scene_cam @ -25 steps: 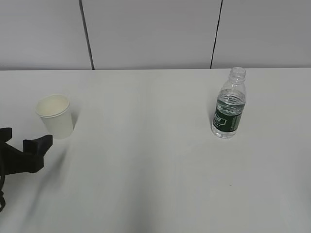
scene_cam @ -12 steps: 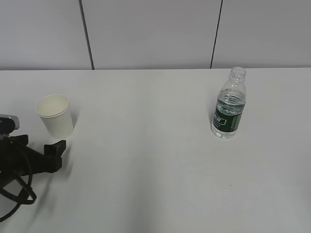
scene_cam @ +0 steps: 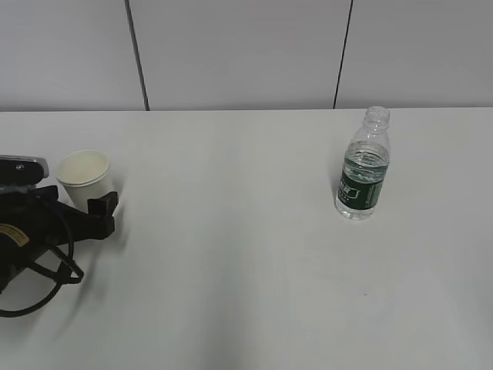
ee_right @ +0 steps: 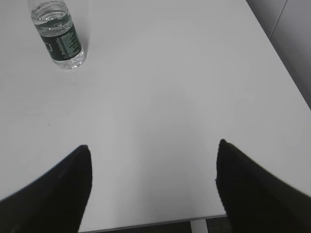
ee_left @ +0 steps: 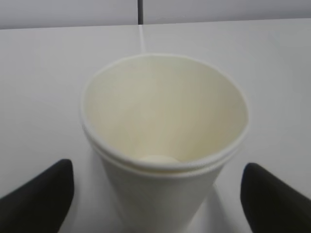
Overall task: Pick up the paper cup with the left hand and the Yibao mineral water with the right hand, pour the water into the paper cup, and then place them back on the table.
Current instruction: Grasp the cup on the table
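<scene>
I expect the opening of the paper cup (scene_cam: 86,182) to stay round when I lift the cup with my left gripper, because the cup has a thick rolled rim (ee_left: 164,168).
The white paper cup (scene_cam: 83,176) stands upright on the white table (scene_cam: 246,262) at the left. My left gripper (scene_cam: 89,202) is open, with its jaws on either side of the cup and a gap on each side. In the left wrist view the cup (ee_left: 160,111) fills the middle between the two black fingertips (ee_left: 46,194), and the left gripper (ee_left: 156,170) is not touching it. The Yibao mineral water bottle (scene_cam: 362,166) stands upright at the right, capless and part full. My right gripper (ee_right: 153,145) is open and empty near the table's front edge, well short of the bottle (ee_right: 58,36).
A grey panelled wall (scene_cam: 246,54) runs behind the table. The table's front edge (ee_right: 146,223) lies just below my right gripper, and its right edge (ee_right: 279,58) runs along the right of that view. The right arm is out of the exterior view.
My left arm has moved up and right from the lower left corner to the cup, and its open jaws now stand around the cup. The cup and bottle have not moved.
</scene>
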{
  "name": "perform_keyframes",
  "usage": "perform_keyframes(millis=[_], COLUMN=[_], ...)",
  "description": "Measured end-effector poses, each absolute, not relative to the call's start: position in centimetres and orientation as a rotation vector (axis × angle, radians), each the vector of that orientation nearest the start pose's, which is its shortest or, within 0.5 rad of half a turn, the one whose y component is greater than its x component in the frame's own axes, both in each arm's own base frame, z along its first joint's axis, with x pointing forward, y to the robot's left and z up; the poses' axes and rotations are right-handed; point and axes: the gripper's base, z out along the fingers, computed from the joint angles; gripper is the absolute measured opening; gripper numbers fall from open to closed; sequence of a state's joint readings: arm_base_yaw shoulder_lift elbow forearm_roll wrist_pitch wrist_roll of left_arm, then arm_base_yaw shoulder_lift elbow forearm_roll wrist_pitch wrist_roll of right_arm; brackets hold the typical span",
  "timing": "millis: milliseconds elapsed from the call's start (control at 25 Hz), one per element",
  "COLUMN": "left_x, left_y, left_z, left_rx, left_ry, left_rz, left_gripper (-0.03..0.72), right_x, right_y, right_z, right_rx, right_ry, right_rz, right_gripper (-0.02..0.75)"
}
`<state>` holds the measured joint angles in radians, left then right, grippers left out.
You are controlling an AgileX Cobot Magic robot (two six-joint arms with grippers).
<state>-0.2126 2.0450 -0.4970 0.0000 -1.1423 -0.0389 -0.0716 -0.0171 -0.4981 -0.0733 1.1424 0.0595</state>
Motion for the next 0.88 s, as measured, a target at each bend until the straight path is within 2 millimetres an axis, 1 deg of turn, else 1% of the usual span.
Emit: perform_keyframes(millis=[240,440,880], left_x=[30.5,31.8,32.0], left_y=[-6.4,-6.6,-6.6], left_z=[7.4,8.0,8.1], left_rx=[0.14,0.129,0.124], left_ry=[1.882,1.838,1.829], left_rz=[-0.159,-0.16,-0.158], left_gripper=[0.634,0.634,0.629], right_x=[-1.1,-1.1,-1.1], right_y=[-0.5,-0.5,-0.5], right_z=[27.0,27.0,27.0], right_rx=[0.146,0.146,0.146], right_ry=[2.105,2.105,2.105], right_rz=[-0.096,-0.096,-0.096], right_gripper=[0.585,0.585,0.585])
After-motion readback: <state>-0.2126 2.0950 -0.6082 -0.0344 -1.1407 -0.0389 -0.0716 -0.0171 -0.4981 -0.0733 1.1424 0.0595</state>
